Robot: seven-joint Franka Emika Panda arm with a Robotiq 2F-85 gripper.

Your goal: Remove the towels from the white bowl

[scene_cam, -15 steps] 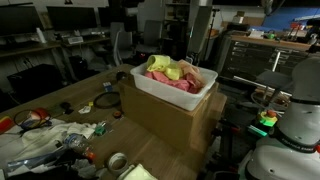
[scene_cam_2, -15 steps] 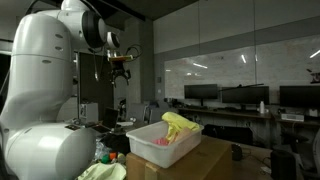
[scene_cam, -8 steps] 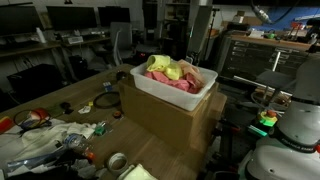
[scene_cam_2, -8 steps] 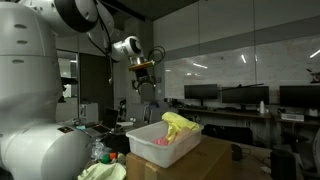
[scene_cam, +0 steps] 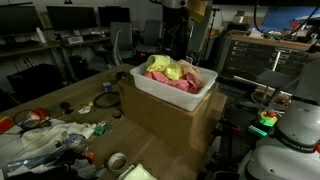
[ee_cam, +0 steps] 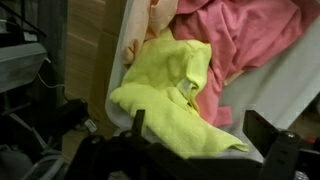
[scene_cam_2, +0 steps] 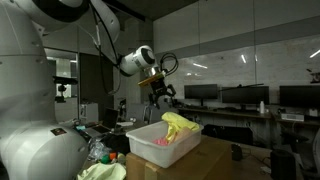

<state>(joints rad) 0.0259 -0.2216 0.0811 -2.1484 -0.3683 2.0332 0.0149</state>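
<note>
The yellow towel (scene_cam_2: 179, 124) lies on top of the pink towel, with the yellow towel's loose fold (ee_cam: 187, 126) under the robot's open fingers, so the gripper should keep going down until the fingers straddle that fold.
The white bowl (scene_cam: 172, 92) is a rectangular tub on top of a brown cardboard box (scene_cam: 165, 122). In it lie the towels: a pale yellow-green one (scene_cam: 165, 68) heaped over a pink-red one (scene_cam: 183, 83). In an exterior view my gripper (scene_cam_2: 160, 93) hangs open in the air, a little above the bowl's (scene_cam_2: 158, 151) near end and the yellow towel (scene_cam_2: 179, 124). In the wrist view the yellow towel (ee_cam: 170, 85) drapes over the bowl's rim (ee_cam: 292, 78), with the pink towel (ee_cam: 245, 40) behind it. My open gripper (ee_cam: 200, 135) holds nothing, its dark fingers (ee_cam: 266, 134) apart.
A cluttered table holds white plastic bags (scene_cam: 45, 140), papers and a tape roll (scene_cam: 117, 160) beside the box. Desks with monitors (scene_cam: 75, 18) stand behind. The robot's white base (scene_cam_2: 40, 150) fills one side of an exterior view.
The arm has swung across from far off to one side until the gripper hangs over the bowl. The jaws opened a little wider. The towels have not moved.
</note>
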